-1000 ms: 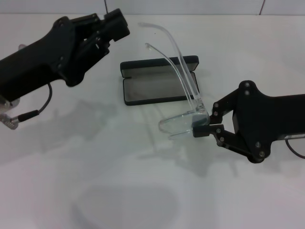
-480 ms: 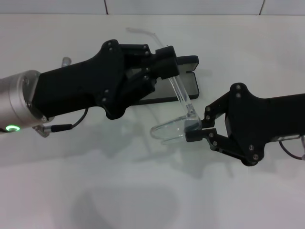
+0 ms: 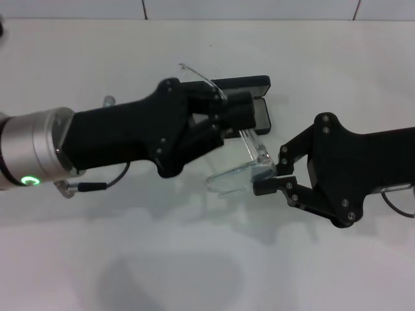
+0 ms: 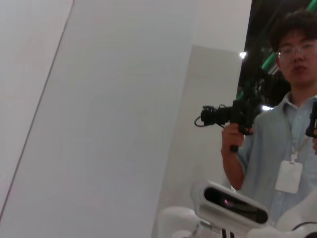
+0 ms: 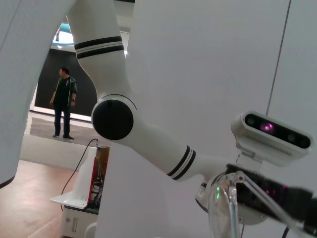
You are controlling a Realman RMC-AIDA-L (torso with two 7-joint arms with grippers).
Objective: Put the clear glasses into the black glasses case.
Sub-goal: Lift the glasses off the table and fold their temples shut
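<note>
One arm of the clear glasses [image 3: 206, 80] is sticking open below my left gripper, so my left gripper should move back to its far end [image 3: 183, 66] and fold the arm in first.
The clear glasses [image 3: 232, 179] hang above the table in the head view, lenses low and arms rising towards the back. My right gripper [image 3: 269, 175] is shut on the frame's right end. My left gripper [image 3: 241, 110] reaches in from the left, shut, its tip lying against the glasses' arms. The black glasses case [image 3: 251, 83] lies open behind, mostly covered by the left gripper, with a strip of lid and base showing. In the right wrist view the clear glasses [image 5: 224, 208] appear close up. The left wrist view shows neither glasses nor case.
The white table [image 3: 194, 259] stretches bare in front of both arms. A cable [image 3: 97, 186] hangs from the left wrist. The wrist views look back at the robot's head [image 5: 274, 135] and a person holding black hand-held controllers [image 4: 277, 139].
My left gripper has swung from the back left across the case to the glasses' arms and now presses them lower. The right gripper still holds the glasses, shifted slightly left.
</note>
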